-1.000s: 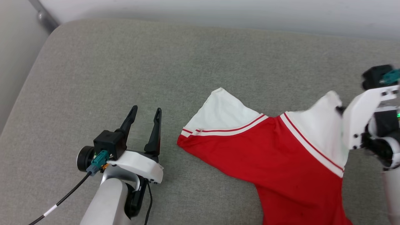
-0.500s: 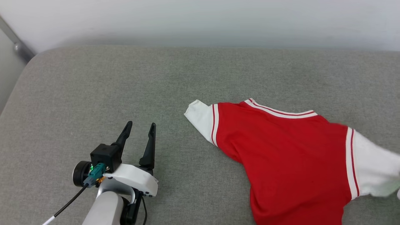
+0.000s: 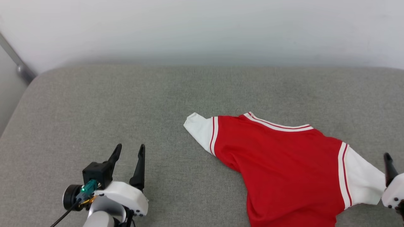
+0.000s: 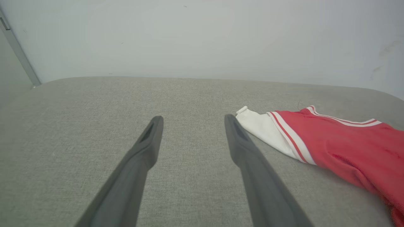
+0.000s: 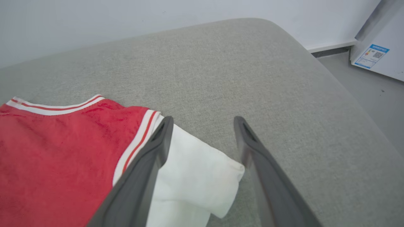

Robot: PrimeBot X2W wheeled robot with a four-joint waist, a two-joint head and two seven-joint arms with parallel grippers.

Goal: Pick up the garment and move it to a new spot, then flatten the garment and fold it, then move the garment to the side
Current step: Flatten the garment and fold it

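The garment (image 3: 282, 166) looks plain red below a shallow collar curve (image 3: 279, 126) and has white sleeves, so I should expect to see more red cloth and a white sleeve on top when I later fold one side over.
The garment (image 3: 284, 164), a red shirt with white sleeves and striped trim, lies spread on the grey cushion (image 3: 126, 101), collar toward the wall. Its lower part runs off the head view's bottom edge. My left gripper (image 3: 130, 148) stands open well left of the shirt, nothing between its fingers; in the left wrist view the left gripper (image 4: 193, 121) has the left sleeve of the garment (image 4: 268, 129) just beyond its right fingertip. My right gripper (image 5: 203, 123) is open over the right sleeve's cuff of the garment (image 5: 195, 176), holding nothing. One of its fingers (image 3: 389, 167) shows at the head view's right edge.
A pale wall (image 3: 202, 28) runs along the cushion's far side. A metal bar (image 3: 15, 60) leans at the far left. Past the cushion's rounded right end are the floor and a white box with a label (image 5: 378, 53). Bare cushion lies left of the shirt.
One second ago my right gripper held the right sleeve raised; now the sleeve lies flat, released, and the gripper has drawn back to the lower right. The camera has tilted up.
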